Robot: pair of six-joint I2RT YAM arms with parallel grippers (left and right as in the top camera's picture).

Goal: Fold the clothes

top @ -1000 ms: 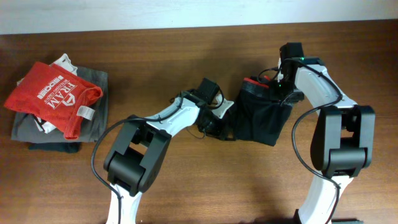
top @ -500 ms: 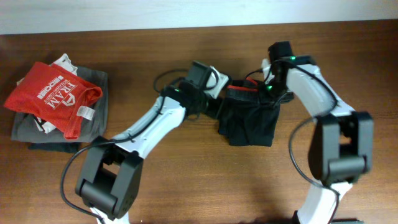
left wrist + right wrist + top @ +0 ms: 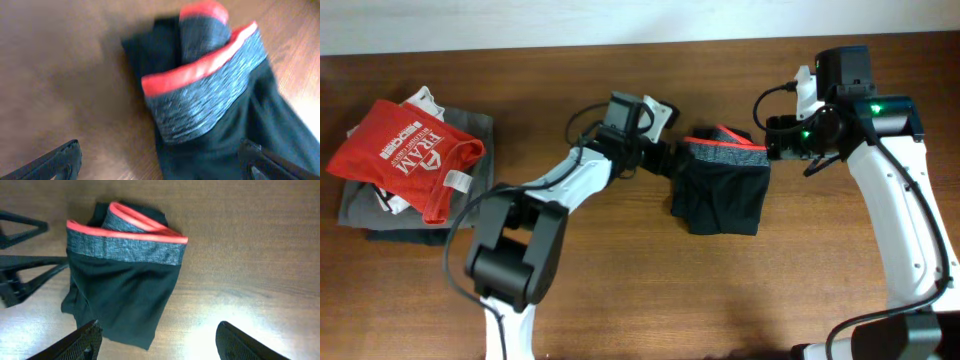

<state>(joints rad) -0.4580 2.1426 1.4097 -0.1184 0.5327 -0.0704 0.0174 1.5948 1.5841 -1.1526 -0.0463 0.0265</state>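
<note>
The grey waistband [image 3: 205, 101] will spread into a wide opening when I lift the bundle, because the orange-red lining [image 3: 200, 66] runs along the waistband's free edge.
The clothes [image 3: 720, 195] lie on the wooden table as a compact folded black bundle, with the grey waistband and orange-red lining [image 3: 724, 154] along the far edge. My left gripper [image 3: 662, 160] hovers just left of the bundle, open and empty. In the left wrist view the bundle [image 3: 215, 100] fills the right half, and my left gripper [image 3: 160, 165] stands wide with nothing between its fingertips [image 3: 57, 160]. My right gripper [image 3: 780, 140] sits off the bundle's far right corner, open. The right wrist view shows the bundle [image 3: 120, 290] below my right gripper [image 3: 157, 345], untouched.
At the table's left end lies a stack of grey folded garments [image 3: 470, 135] with a red printed T-shirt [image 3: 410, 155] on top. The table's back edge meets a white wall [image 3: 620, 20]. Bare wood [image 3: 720, 290] spreads in front of the bundle.
Both grippers have opened and let go of the clothes. The right arm has drawn back to the right, the left gripper to the left. The bundle now lies free.
</note>
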